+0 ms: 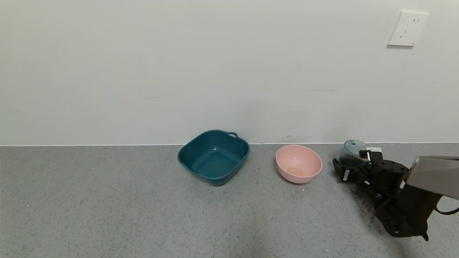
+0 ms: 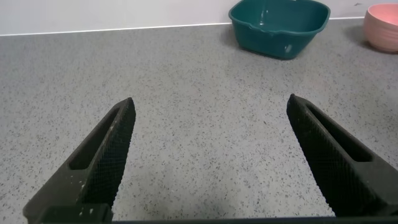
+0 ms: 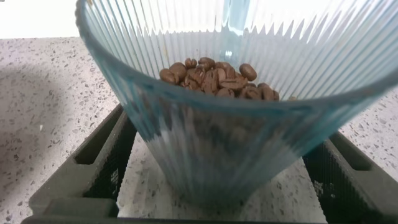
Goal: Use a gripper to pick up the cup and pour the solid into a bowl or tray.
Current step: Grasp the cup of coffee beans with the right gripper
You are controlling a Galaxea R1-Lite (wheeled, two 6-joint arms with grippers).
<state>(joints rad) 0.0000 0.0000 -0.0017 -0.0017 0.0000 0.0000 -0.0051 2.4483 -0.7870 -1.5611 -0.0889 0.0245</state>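
The brown beans [image 3: 217, 79] are loose and sit deep below the cup's rim [image 3: 221, 104]. Some will therefore fall out and some will stay inside when I pour.
The ribbed blue-grey cup [image 1: 352, 149] stands at the far right of the table near the wall. In the right wrist view the cup [image 3: 186, 56] fills the frame, with brown beans [image 3: 217, 78] inside. My right gripper [image 1: 353, 161] straddles the cup's lower part, a finger [image 3: 106, 155] on each side. The jaws are spread wide, with a narrow gap to the cup wall. It shows open in its wrist view [image 3: 221, 134]. The pale pink bowl [image 1: 299, 177] sits just left of the cup. My left gripper [image 2: 210, 102] is open and empty over bare table.
A dark teal basin with handles [image 1: 186, 157] stands left of the pink bowl, near the wall; it shows in the left wrist view [image 2: 249, 28], with the bowl's edge [image 2: 382, 28] beside it. A white wall with an outlet [image 1: 408, 28] rises right behind the table.
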